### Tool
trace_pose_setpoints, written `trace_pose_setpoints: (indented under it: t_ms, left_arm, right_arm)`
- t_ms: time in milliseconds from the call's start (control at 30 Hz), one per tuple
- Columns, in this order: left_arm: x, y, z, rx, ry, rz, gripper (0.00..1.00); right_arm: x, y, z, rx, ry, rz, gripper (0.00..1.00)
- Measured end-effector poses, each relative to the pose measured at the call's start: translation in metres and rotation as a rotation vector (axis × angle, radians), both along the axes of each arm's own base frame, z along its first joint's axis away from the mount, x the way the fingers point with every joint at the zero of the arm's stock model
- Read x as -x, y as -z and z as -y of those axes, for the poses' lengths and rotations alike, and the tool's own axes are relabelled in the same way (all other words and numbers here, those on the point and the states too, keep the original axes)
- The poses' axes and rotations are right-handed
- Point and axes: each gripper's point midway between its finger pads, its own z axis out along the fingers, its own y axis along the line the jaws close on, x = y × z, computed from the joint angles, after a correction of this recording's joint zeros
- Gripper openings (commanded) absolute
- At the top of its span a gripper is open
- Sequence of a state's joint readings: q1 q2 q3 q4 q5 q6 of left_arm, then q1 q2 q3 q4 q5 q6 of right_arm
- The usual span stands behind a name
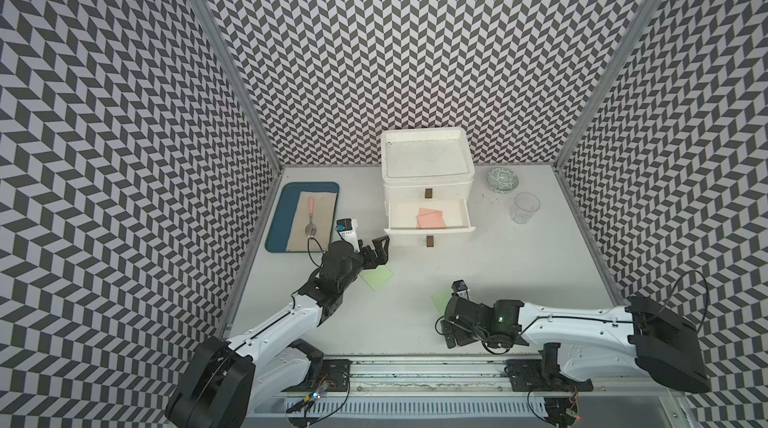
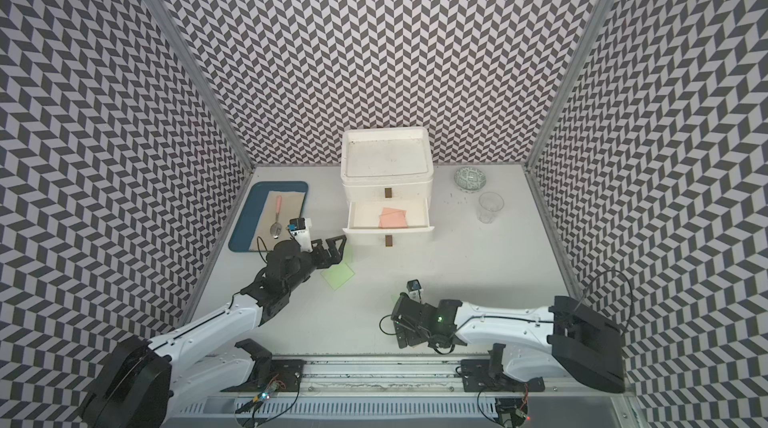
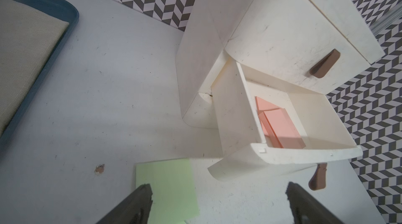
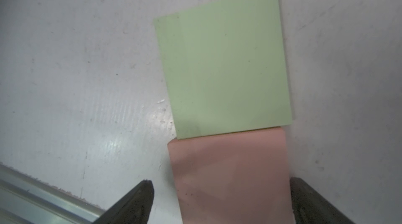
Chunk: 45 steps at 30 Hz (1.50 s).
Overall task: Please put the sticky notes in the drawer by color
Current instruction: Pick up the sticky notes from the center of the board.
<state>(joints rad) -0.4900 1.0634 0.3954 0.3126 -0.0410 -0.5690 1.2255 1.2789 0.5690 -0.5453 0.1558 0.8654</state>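
Observation:
The next pink sticky note is a thin pad of paper with my right gripper's fingers at its two sides, so it should bend when they squeeze it and I carry it.
The white drawer (image 1: 428, 181) chest stands at the back, its middle drawer pulled out with two overlapping pink sticky notes (image 1: 431, 218) (image 3: 280, 125) inside. A green note (image 1: 376, 276) (image 3: 167, 190) lies flat on the table just below my left gripper (image 1: 380, 246) (image 3: 217, 190), which is open and empty, short of the chest's bottom corner. My right gripper (image 1: 449, 316) (image 4: 220, 182) hangs open over a pink note (image 4: 230, 175) on the table. Another green note (image 4: 224, 64) (image 1: 440, 300) overlaps that pink one's far edge. The right arm hides the pink table note in both top views.
A blue tray (image 1: 276, 218) at the back left holds a beige cloth and a pink-handled spoon (image 1: 311, 218). A patterned bowl (image 1: 503, 179) and a clear glass (image 1: 525, 208) stand right of the chest. A metal rail (image 1: 415, 368) runs along the front edge.

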Motion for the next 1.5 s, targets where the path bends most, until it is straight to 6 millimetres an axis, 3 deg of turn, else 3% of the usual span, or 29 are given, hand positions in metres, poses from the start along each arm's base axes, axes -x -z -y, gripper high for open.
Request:
trace_pose_setpoints:
  t_ms: [267, 500, 800, 933, 1067, 1167, 1300, 1500]
  left_arm:
    - [0.0, 0.002, 0.0, -0.002, 0.0, -0.004, 1.0]
    - [0.0, 0.002, 0.0, -0.002, 0.001, -0.005, 1.0]
    - [0.003, -0.002, 0.008, 0.015, 0.041, 0.002, 1.0]
    - [0.009, -0.014, 0.025, 0.04, 0.128, 0.046, 0.99]
    - [0.023, -0.039, 0.043, 0.107, 0.244, 0.128, 0.99]
    - [0.034, -0.06, 0.053, 0.181, 0.317, 0.175, 1.0]
    - [0.049, -0.078, 0.068, 0.265, 0.435, 0.164, 0.99]
    - [0.067, -0.108, 0.096, 0.403, 0.627, 0.099, 0.9]
  right_arm:
    - [0.005, 0.006, -0.003, 0.085, -0.018, 0.022, 0.97]
    - [0.009, 0.008, -0.007, 0.118, -0.034, 0.047, 0.65]
    - [0.012, -0.002, -0.017, 0.107, -0.067, 0.027, 0.66]
    - [-0.005, -0.037, -0.041, 0.0, -0.077, 0.079, 0.67]
    - [-0.046, -0.091, -0.061, -0.174, -0.039, 0.19, 0.68]
    - [-0.082, -0.128, -0.06, -0.281, 0.009, 0.293, 0.68]
    - [-0.114, -0.163, -0.051, -0.37, 0.036, 0.401, 0.69]
    - [-0.133, -0.199, -0.05, -0.468, 0.009, 0.503, 0.7]
